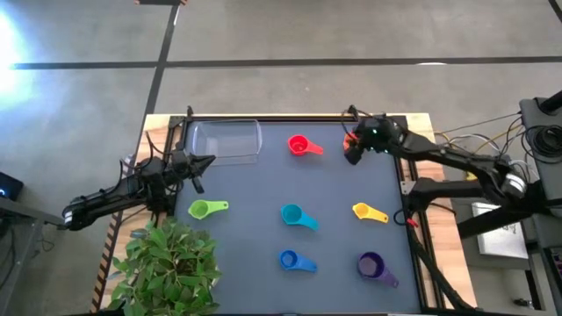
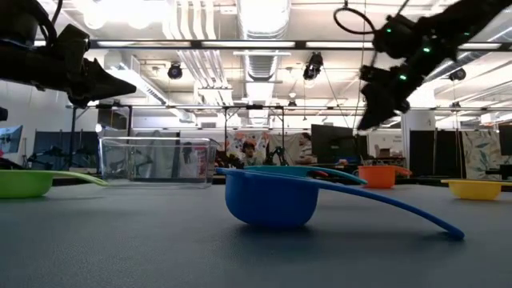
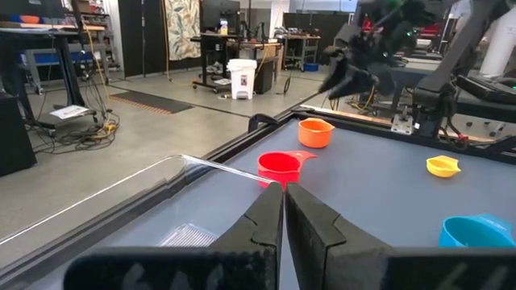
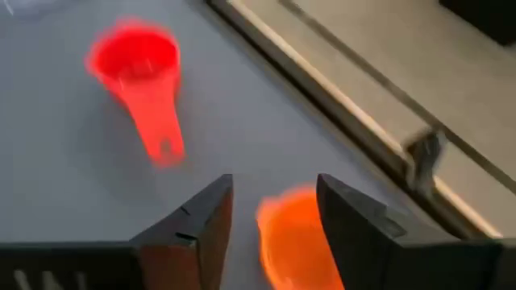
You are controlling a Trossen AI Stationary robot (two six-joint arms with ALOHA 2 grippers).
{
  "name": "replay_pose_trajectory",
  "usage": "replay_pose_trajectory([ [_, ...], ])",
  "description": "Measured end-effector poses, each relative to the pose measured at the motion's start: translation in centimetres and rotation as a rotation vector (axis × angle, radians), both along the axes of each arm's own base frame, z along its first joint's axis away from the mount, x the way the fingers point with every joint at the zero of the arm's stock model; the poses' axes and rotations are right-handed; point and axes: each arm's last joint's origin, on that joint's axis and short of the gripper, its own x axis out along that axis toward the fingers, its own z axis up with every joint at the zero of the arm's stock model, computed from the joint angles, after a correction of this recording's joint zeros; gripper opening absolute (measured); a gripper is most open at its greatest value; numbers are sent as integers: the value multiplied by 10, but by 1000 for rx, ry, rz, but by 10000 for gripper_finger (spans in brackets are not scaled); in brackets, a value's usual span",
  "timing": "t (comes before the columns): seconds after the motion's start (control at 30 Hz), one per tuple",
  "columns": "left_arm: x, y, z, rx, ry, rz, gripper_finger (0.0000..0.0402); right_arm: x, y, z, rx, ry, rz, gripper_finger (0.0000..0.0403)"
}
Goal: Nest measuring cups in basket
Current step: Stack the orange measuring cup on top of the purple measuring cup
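Observation:
My right gripper is tilted past the orange cup [image 2: 379, 177], so next I swing it back upright and pinch the cup's rim [image 2: 395, 169] next to the cup's handle.
The clear basket [image 1: 226, 140] stands at the table's far left with nothing in it. Seven measuring cups rest upright on the dark mat: red [image 1: 303, 146], orange [image 4: 290, 242], green [image 1: 206, 208], teal [image 1: 299, 216], yellow [image 1: 369, 212], blue [image 1: 297, 261] and purple [image 1: 376, 268]. My right gripper [image 1: 356, 151] hangs open above the orange cup at the far right, well clear of it, as the low view of the gripper [image 2: 372, 116] and the orange cup [image 2: 380, 176] shows. My left gripper [image 1: 207, 162] is shut and empty, held level just on the near side of the basket.
A potted plant [image 1: 167, 263] stands at the near left corner. A raised black rail [image 1: 263, 117] runs along the table's far edge behind the basket and the orange cup. Bare mat lies between the basket and the red cup.

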Motion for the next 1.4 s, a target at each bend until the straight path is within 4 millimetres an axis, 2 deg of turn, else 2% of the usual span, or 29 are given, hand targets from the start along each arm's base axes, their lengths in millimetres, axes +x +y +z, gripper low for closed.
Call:
replay_pose_trajectory([
  [0.1, 0, 0, 0, 0, 0, 0, 0, 5, -4, -10, 75, 95, 3, 186],
  [0.23, 0, 0, 0, 0, 1, 0, 0, 10, -8, -5, 72, 111, 14, 185],
  [0.33, 0, 0, 0, -1, 2, 0, 0, 8, -6, -9, 104, 168, 22, 181],
  [0.43, 0, 0, 0, -1, 2, 0, 0, 8, -8, 5, 74, 163, 23, 179],
  [0.57, 0, 0, 0, -1, 2, 1, 0, 1, -11, 19, 53, 255, 65, 178],
  [0.67, 0, 0, 0, -1, 3, 0, 0, -1, -15, 39, 15, 274, 91, 178],
  [0.9, 0, 0, 0, -1, 3, 0, 0, -8, -37, 63, 43, 370, 25, 178],
  [1.0, 0, 0, 0, -1, 3, 0, 0, -11, -53, 58, 93, 375, 28, 178],
  [1.2, 0, 0, 0, -1, 3, 0, 0, -18, -81, 32, 237, 404, 9, 178],
  [1.4, 0, 0, 0, -1, 3, 1, 0, -13, -94, 8, 316, 451, 1, 178],
])
